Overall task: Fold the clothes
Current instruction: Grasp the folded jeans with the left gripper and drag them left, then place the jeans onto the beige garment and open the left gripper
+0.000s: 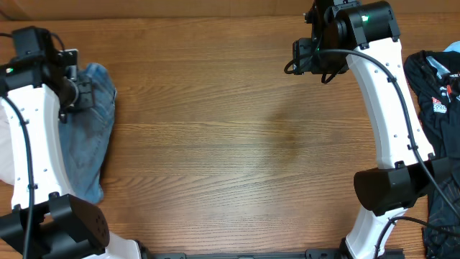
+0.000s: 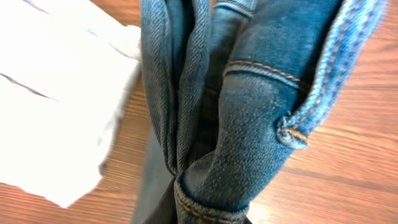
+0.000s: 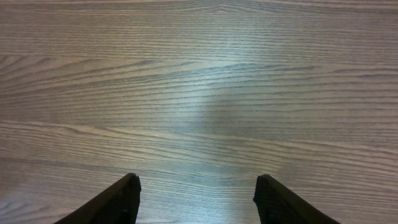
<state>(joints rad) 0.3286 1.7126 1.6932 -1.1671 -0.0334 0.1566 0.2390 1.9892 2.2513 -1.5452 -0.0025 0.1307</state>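
I can see the jeans running (image 1: 92, 140) next to the cream-white trousers, so my left gripper should keep pulling the jeans over the trousers (image 1: 6, 150) and let go once the jeans are flat.
The light-blue jeans (image 1: 90, 140) lie bunched at the table's left edge, running from far to near. My left gripper (image 1: 85, 93) is at their far end and is shut on a gathered fold of denim. In the left wrist view the jeans (image 2: 249, 112) fill the middle of the frame with seams and orange stitching and hide most of the fingers. My right gripper (image 1: 298, 57) is open and empty above bare wood at the far right, well away from the jeans; its two dark fingers (image 3: 196, 199) are spread wide.
Cream-white trousers (image 2: 50, 93) lie just left of the jeans, at the table's left edge. A black garment with white printing (image 1: 438, 86) is heaped at the right edge. The wooden table (image 1: 237, 144) lies between the arms.
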